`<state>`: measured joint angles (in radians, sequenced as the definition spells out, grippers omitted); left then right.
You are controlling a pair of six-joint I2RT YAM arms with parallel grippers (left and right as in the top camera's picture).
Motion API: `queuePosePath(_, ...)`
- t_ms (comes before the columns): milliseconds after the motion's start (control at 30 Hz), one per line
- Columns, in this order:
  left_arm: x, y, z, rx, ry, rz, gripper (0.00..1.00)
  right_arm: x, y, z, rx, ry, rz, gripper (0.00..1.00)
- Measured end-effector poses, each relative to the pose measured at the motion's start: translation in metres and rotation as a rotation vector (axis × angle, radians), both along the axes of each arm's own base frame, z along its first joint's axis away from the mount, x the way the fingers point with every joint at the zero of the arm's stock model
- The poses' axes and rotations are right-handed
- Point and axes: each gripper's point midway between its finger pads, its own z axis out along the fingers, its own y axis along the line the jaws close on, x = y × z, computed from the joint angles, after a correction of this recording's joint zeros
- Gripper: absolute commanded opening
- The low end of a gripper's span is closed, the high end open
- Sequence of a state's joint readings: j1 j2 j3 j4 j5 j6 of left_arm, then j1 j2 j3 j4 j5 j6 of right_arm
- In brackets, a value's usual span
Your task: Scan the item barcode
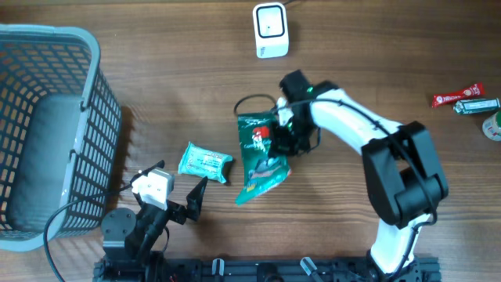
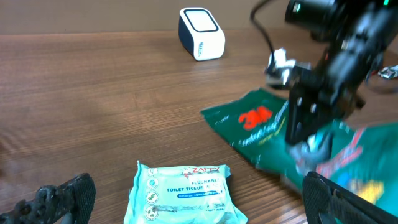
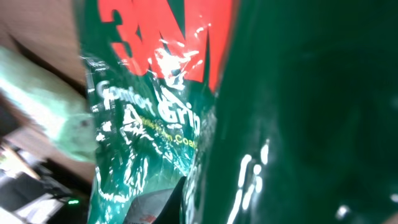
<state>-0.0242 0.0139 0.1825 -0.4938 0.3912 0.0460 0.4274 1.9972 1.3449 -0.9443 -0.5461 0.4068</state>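
The green package is in my right gripper with its printed front up and its back hidden. Next, my right gripper needs to flip it over to bring the back into view.
The item, a green 3M foil package, lies crumpled at the table's middle, and my right gripper is shut on its right edge. The package's printed front fills the right wrist view and hides the fingers. In the left wrist view the right gripper bears down on the package. No barcode shows. The white scanner stands at the far edge, apart from the package. My left gripper is open and holds nothing, raised at the front left.
A teal toilet-tissue pack lies just ahead of the left gripper's open jaws. A grey mesh basket takes up the left side. Snack bars lie at the far right edge. A black cable loops behind the package.
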Motion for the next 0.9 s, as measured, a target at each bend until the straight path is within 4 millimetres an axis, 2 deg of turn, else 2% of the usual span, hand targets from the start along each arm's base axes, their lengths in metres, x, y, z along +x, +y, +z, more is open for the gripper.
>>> queuePosePath(100, 0.0, 0.0, 0.0, 0.0, 0.0, 0.0, 1.0, 0.02, -0.014, 0.029, -0.016, 0.022, -0.114, 0.04)
queuePosePath(133, 0.0, 0.0, 0.0, 0.0, 0.0, 0.0, 1.0, 0.023, -0.024, 0.046, -0.046, 0.043, -0.197, 0.04)
queuePosePath(200, 0.0, 0.0, 0.0, 0.0, 0.001, 0.0, 1.0, 0.018, -0.036, 0.069, -0.096, 0.08, -0.324, 0.06)
queuePosePath(233, 0.0, 0.0, 0.0, 0.0, 0.0, 0.0, 1.0, 0.01, -0.045, 0.085, -0.135, 0.118, -0.418, 0.13)
queuePosePath(300, 0.0, 0.0, 0.0, 0.0, 0.0, 0.0, 1.0, 0.002, -0.063, 0.111, -0.192, 0.113, -0.573, 0.15)
queuePosePath(400, 0.0, 0.0, 0.0, 0.0, 0.0, 0.0, 1.0, 0.008, -0.079, 0.126, -0.235, 0.036, -0.663, 0.18)
queuePosePath(433, 0.0, 0.0, 0.0, 0.0, 0.0, 0.0, 1.0, 0.011, -0.081, 0.125, -0.248, 0.014, -0.673, 0.18)
queuePosePath(467, 0.0, 0.0, 0.0, 0.0, 0.0, 0.0, 1.0, 0.017, -0.08, 0.122, -0.25, -0.021, -0.677, 0.11)
queuePosePath(500, 0.0, 0.0, 0.0, 0.0, 0.001, 0.0, 1.0, 0.022, -0.076, 0.117, -0.248, -0.046, -0.67, 0.06)
queuePosePath(567, 0.0, 0.0, 0.0, 0.0, 0.001, 0.0, 1.0, 0.024, -0.065, 0.098, -0.255, -0.071, -0.64, 0.04)
queuePosePath(633, 0.0, 0.0, 0.0, 0.0, 0.001, 0.0, 1.0, 0.009, -0.06, 0.073, -0.314, -0.007, -0.621, 0.04)
queuePosePath(700, 0.0, 0.0, 0.0, 0.0, 0.0, 0.0, 1.0, -0.002, -0.063, 0.065, -0.362, 0.057, -0.662, 0.04)
queuePosePath(833, 0.0, 0.0, 0.0, 0.0, 0.0, 0.0, 1.0, -0.017, -0.076, 0.066, -0.409, 0.174, -0.755, 0.04)
queuePosePath(900, 0.0, 0.0, 0.0, 0.0, 0.0, 0.0, 1.0, -0.037, -0.084, 0.071, -0.445, 0.311, -0.822, 0.04)
